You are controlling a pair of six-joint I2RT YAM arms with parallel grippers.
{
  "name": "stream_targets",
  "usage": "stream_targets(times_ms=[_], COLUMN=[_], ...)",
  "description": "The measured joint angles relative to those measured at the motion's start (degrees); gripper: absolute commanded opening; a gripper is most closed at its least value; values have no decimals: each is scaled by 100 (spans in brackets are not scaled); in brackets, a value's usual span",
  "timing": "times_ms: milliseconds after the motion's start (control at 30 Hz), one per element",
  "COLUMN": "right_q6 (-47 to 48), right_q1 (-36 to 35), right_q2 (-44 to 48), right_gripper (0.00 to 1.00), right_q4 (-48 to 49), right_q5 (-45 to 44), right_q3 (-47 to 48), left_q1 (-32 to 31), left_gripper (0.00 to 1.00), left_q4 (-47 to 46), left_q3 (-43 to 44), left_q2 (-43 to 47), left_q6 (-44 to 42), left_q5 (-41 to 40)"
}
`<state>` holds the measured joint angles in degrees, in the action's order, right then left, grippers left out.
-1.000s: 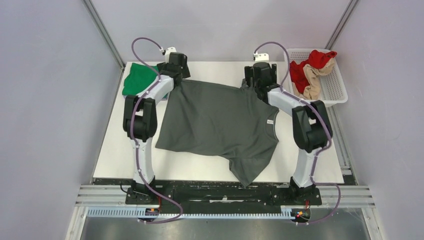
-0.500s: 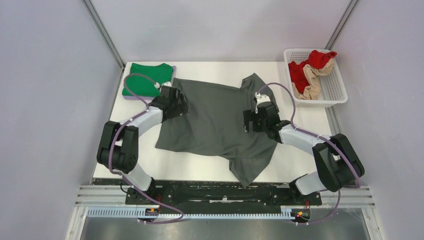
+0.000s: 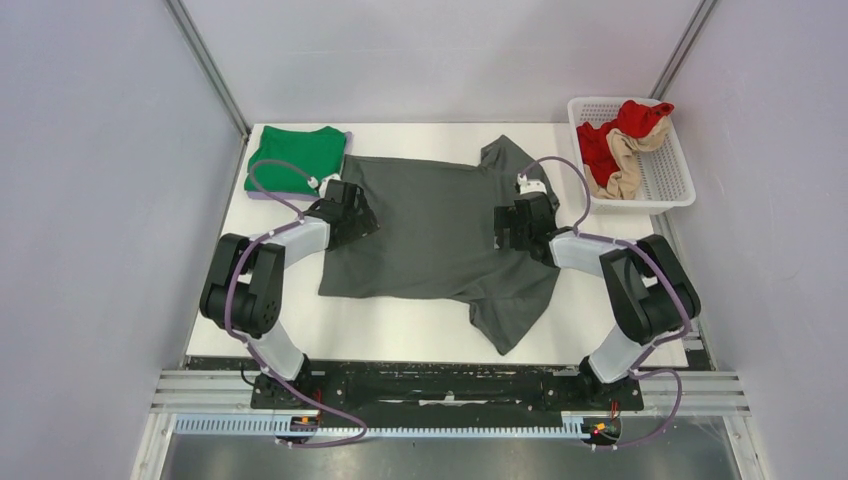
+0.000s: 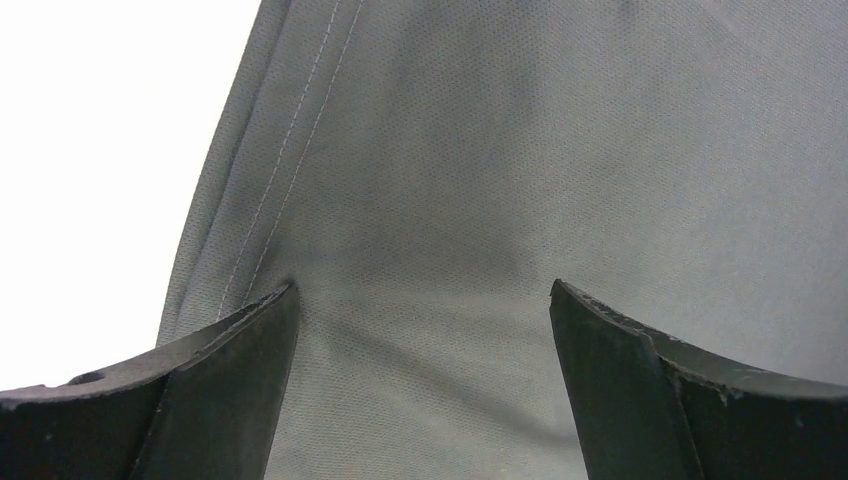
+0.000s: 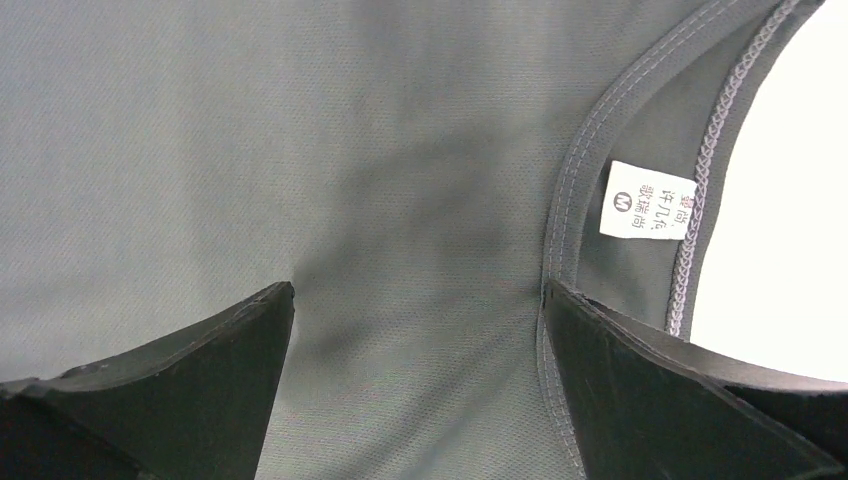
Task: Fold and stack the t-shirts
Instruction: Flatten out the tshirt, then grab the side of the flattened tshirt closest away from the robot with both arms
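Observation:
The grey t-shirt's far hem corner (image 3: 353,165) is next to the green t-shirt. My left gripper should therefore grab the near hem corner (image 3: 326,289) and pull the grey t-shirt closer.
The dark grey t-shirt (image 3: 435,235) lies spread on the white table (image 3: 250,320), collar to the right, one sleeve at the far edge and one at the near edge. The folded bright green t-shirt (image 3: 295,160) lies at the far left corner. My left gripper (image 3: 358,212) is open, its tips resting on the grey cloth (image 4: 480,150) near the stitched hem (image 4: 275,150). My right gripper (image 3: 510,225) is open, its tips on the grey cloth (image 5: 300,130) beside the collar with its white label (image 5: 648,200). Neither holds anything.
A white lattice basket (image 3: 668,175) holding red (image 3: 610,135) and beige (image 3: 630,160) garments stands at the far right corner. Bare table shows along the near edge and on the left in the left wrist view (image 4: 100,150).
Both grippers have drawn back from the far edge of the shirt and come down on its middle. The shirt's far edge and sleeve now lie flat, and the green shirt is uncovered.

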<state>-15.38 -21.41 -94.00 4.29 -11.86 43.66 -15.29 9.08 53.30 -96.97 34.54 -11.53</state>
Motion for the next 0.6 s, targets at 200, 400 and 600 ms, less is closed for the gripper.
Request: stream_targets(times_ms=[200,400,600], right_q6=[295,354,98], right_q1=[107,118,118], right_q2=[-531,-4,2197], right_gripper=[98,98,98], right_q4=[31,-144,273], right_q5=[-109,-199,-280], right_q3=[568,391,-804], left_q1=[0,-61,-221], left_gripper=[100,100,100], left_q4=[-17,459,968], left_q3=[0,-13,-645], left_q2=[7,551,2627], left_q6=[205,236,634], left_q5=[-52,-315,-813])
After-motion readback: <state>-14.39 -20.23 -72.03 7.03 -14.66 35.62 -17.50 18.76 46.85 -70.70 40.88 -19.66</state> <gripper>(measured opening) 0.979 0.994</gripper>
